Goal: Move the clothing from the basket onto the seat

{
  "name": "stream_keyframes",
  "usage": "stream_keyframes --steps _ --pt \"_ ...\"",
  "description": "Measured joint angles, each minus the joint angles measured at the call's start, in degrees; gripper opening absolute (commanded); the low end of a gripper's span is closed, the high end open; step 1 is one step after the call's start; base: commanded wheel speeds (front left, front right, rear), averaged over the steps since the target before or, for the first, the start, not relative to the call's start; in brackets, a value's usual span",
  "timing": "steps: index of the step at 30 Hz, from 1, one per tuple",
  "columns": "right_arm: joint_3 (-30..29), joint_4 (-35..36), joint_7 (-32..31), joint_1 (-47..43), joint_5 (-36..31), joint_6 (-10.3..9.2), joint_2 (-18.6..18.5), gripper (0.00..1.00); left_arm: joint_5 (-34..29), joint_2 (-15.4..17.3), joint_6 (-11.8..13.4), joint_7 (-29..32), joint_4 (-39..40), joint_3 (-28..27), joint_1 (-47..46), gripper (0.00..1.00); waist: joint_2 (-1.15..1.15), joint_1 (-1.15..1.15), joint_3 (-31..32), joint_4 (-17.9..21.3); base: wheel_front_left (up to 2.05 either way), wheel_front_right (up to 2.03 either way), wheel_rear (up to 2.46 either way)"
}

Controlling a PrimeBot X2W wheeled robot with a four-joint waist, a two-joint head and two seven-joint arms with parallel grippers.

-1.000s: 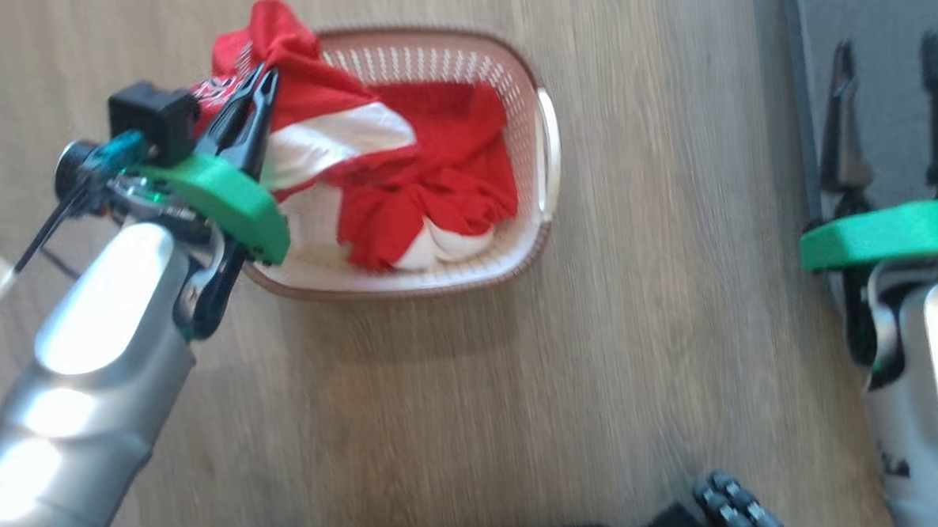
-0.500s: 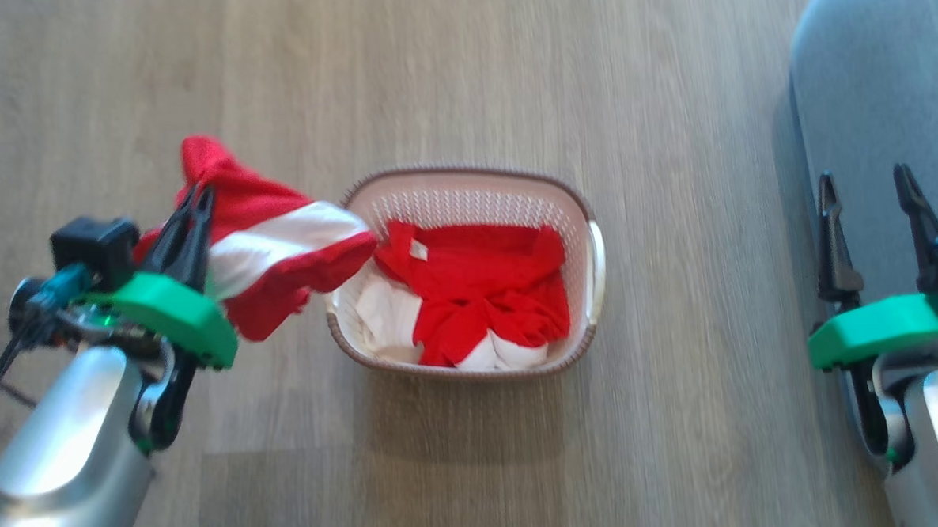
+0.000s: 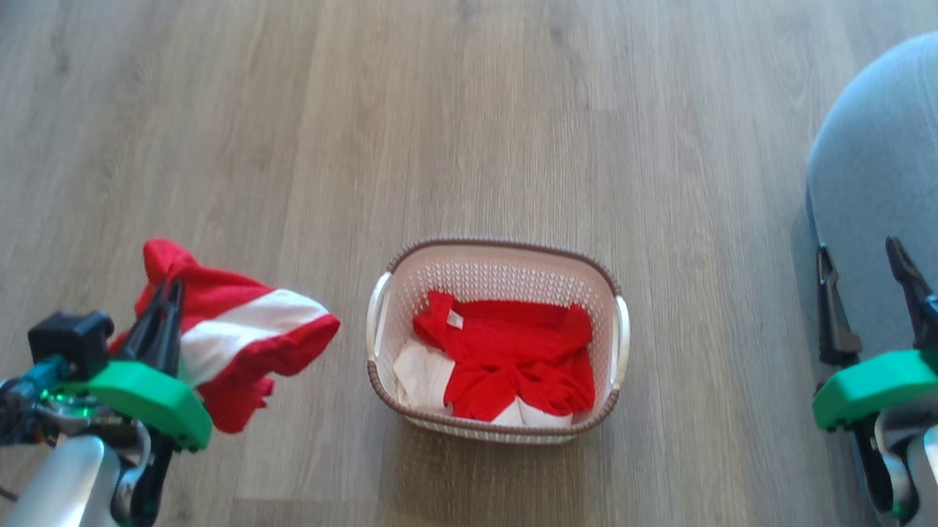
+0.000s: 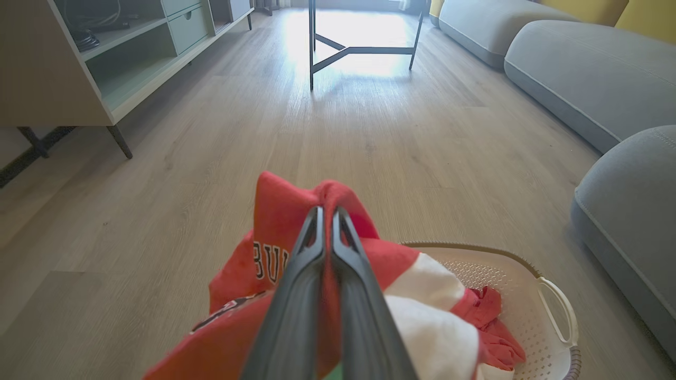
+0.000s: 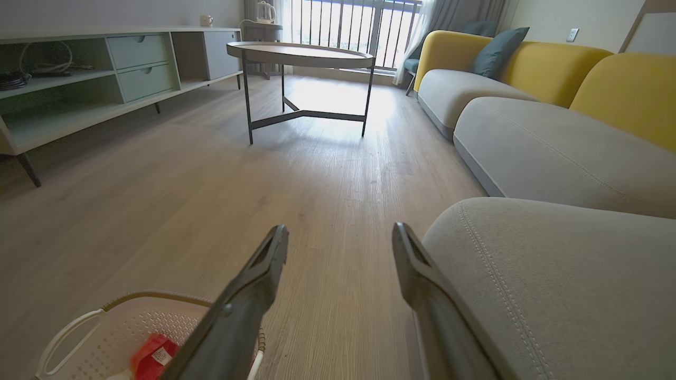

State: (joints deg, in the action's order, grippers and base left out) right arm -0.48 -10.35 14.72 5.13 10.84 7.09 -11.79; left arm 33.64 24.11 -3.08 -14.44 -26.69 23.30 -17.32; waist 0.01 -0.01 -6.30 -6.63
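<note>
The clothing (image 3: 250, 322) hangs from the robot's left gripper in bunched folds (image 3: 238, 386), so it will end up in a crumpled heap when the robot lays it on the seat.
My left gripper (image 3: 168, 291) is shut on the clothing (image 3: 239, 337), a red garment with a white band. It hangs above the floor to the left of the basket (image 3: 494, 250), clear of the rim. In the left wrist view the fingertips (image 4: 327, 212) pinch a red fold (image 4: 277, 203) with white lettering. More red and white clothing (image 3: 513, 357) lies bunched inside the cream basket. My right gripper (image 3: 857, 248) is open and holds nothing, over the edge of the grey seat (image 3: 900, 157). In the right wrist view the seat (image 5: 554, 274) lies right of that gripper (image 5: 339, 231) and the basket (image 5: 132, 322) to its lower left.
Wooden floor surrounds the basket. A round coffee table (image 5: 301, 53) on dark legs stands further off. A low cabinet (image 5: 79, 79) with drawers runs along the left wall. Grey sofa cushions with yellow backs (image 5: 528, 142) continue past the seat.
The head camera has shifted, so the basket shows lower and smaller. My left gripper has drawn the red garment out of the basket and to its left. The right gripper stays open.
</note>
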Motion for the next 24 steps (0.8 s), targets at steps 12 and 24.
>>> stream_keyframes --steps 12,24 --pt "0.07 -0.31 0.00 -3.44 1.36 0.00 -0.12 1.00 -1.81 -0.60 -0.49 0.00 1.89 -2.54 4.54 0.00 0.00 0.00 4.43 -1.05 0.00 0.00 0.00" --pt "0.45 -0.30 0.00 -4.19 1.43 0.00 -0.12 1.00 -2.48 -1.01 -0.52 0.00 2.65 -3.53 4.65 0.00 0.00 0.00 4.24 -1.11 0.00 0.00 0.00"
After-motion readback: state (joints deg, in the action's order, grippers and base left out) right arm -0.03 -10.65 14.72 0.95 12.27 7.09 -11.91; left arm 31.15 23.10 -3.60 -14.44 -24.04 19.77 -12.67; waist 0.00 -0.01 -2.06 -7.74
